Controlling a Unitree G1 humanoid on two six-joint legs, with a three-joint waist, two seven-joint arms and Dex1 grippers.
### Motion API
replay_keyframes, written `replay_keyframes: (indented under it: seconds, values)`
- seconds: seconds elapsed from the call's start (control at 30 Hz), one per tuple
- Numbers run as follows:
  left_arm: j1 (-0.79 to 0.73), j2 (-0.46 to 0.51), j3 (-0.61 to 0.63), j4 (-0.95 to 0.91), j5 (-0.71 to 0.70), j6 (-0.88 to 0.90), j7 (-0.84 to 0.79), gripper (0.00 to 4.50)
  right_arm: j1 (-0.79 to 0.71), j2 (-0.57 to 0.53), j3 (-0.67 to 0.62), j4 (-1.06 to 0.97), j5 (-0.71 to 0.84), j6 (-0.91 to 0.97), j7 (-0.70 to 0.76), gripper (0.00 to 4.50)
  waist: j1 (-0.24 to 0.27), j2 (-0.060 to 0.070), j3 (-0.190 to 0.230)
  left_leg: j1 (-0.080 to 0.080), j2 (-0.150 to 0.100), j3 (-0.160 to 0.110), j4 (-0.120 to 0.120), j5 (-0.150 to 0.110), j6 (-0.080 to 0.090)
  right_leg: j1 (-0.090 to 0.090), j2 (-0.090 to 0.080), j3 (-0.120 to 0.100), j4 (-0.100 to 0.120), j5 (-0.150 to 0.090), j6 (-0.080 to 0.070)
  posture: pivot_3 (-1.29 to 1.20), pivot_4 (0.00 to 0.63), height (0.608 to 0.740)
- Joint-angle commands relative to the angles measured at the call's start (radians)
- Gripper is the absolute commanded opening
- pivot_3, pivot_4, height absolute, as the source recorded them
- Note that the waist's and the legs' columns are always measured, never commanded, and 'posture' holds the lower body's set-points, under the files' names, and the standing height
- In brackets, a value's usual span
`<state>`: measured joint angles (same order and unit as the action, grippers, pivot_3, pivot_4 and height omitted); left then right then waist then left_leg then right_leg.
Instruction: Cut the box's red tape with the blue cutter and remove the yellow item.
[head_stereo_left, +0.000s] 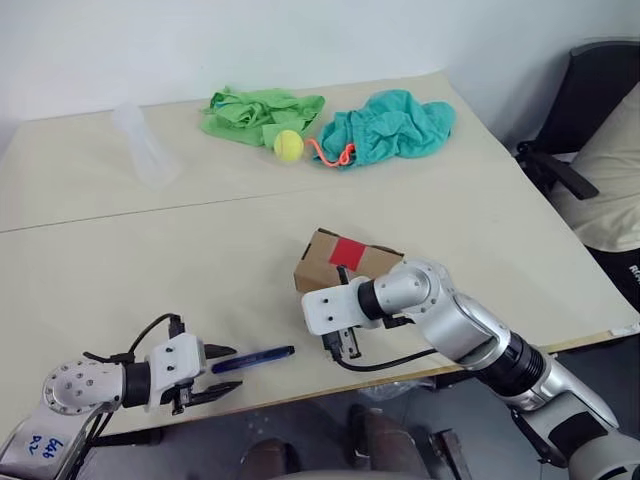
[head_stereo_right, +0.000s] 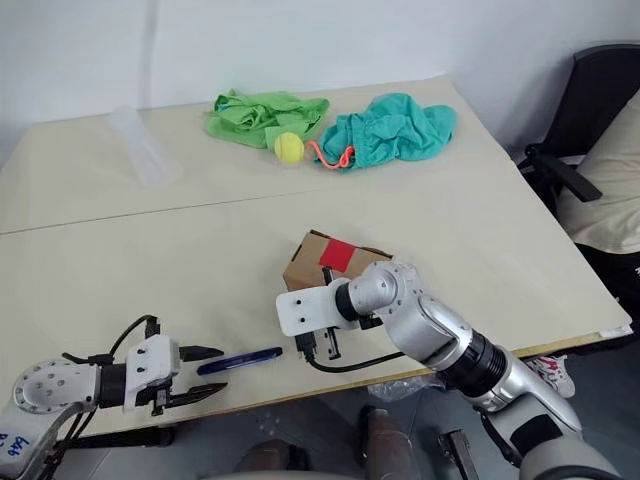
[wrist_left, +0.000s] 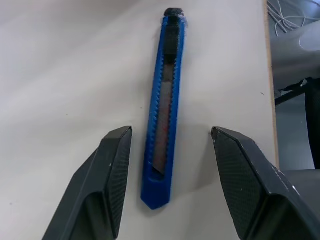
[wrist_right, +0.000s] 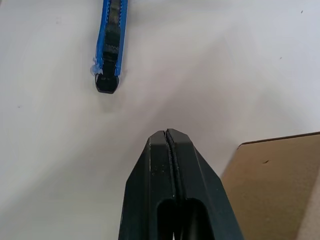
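Note:
The black slider (wrist_left: 171, 41) is at the far end of the slot, so I expect the cutter's blade (wrist_left: 162, 120) to come out of the cutter's near end when I push the slider.
The blue cutter (head_stereo_left: 253, 358) lies flat near the table's front edge, left of the box (head_stereo_left: 322, 265). My left gripper (head_stereo_left: 228, 372) is open, its two fingers on either side of the cutter's near end (wrist_left: 156, 192) without touching it. The brown box stands closed with the red tape (head_stereo_left: 349, 252) on its top face. My right gripper (head_stereo_left: 345, 345) hangs shut and empty just in front of the box, pointing down toward the table; the cutter's dark tip (wrist_right: 107, 84) lies beyond it.
At the back of the table lie a green cloth (head_stereo_left: 260, 112), a tennis ball (head_stereo_left: 288, 146), a teal bag (head_stereo_left: 395, 125) with an orange cord (head_stereo_left: 335, 155), and a clear plastic cup (head_stereo_left: 140, 145). A chair (head_stereo_left: 590, 140) stands at the right.

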<state>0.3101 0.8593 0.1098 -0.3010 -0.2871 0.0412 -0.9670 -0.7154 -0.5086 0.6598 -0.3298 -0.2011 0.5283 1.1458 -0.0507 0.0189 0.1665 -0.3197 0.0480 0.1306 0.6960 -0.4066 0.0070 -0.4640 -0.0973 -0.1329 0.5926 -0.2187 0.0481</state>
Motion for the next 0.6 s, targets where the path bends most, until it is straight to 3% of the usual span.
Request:
replay_keyframes:
  seconds: [0.03, 0.13, 0.33, 0.37, 0.47, 0.6]
  values:
    - [0.057, -0.001, -0.041, 0.076, 0.04, 0.004, -0.031, 2.68, -0.001, 0.004, -0.015, -0.045, 0.012, 0.001, 0.001, 0.0, -0.001, 0.0, 0.0, 0.0, 0.0, 0.0, 0.0, 0.0, 0.0, 0.0, 0.0, 0.0, 0.0, 0.0, 0.0, 0.0, 0.15, 0.74]
    - [0.06, 0.0, -0.043, 0.083, 0.046, 0.001, -0.028, 2.68, 0.001, 0.005, -0.014, -0.05, 0.013, 0.004, 0.002, 0.0, -0.003, 0.0, 0.0, 0.0, 0.0, 0.001, 0.0, 0.0, 0.0, 0.0, 0.0, 0.0, 0.0, 0.0, 0.0, 0.0, 0.15, 0.74]
    - [0.053, 0.001, -0.053, 0.096, 0.062, -0.016, -0.031, 1.22, 0.004, 0.006, -0.012, -0.056, 0.013, 0.006, 0.001, 0.0, -0.002, 0.0, 0.0, 0.001, 0.0, 0.002, 0.0, 0.0, 0.0, 0.0, 0.0, 0.0, 0.0, 0.0, 0.0, 0.0, 0.15, 0.74]
    - [0.048, 0.001, -0.057, 0.101, 0.067, -0.023, -0.032, 1.22, 0.005, 0.007, -0.011, -0.057, 0.013, 0.007, 0.001, 0.0, -0.002, 0.0, 0.0, 0.001, 0.0, 0.002, 0.0, 0.0, 0.0, 0.0, 0.0, 0.0, 0.001, 0.0, 0.0, 0.0, 0.15, 0.74]
    - [0.038, -0.001, -0.064, 0.112, 0.071, -0.033, -0.031, 0.54, 0.006, 0.007, -0.01, -0.062, 0.013, 0.009, 0.0, 0.0, -0.002, 0.0, 0.0, 0.002, 0.0, 0.002, 0.0, 0.0, 0.0, 0.0, 0.0, 0.0, 0.001, 0.0, 0.0, 0.0, 0.15, 0.74]
    - [0.031, -0.001, -0.073, 0.117, 0.073, -0.038, -0.029, 0.41, 0.006, 0.007, -0.013, -0.067, 0.017, 0.016, 0.0, 0.0, -0.001, 0.0, 0.0, 0.002, 0.0, 0.002, 0.0, 0.0, 0.0, 0.0, -0.001, 0.0, 0.002, 0.0, 0.0, 0.0, 0.15, 0.74]
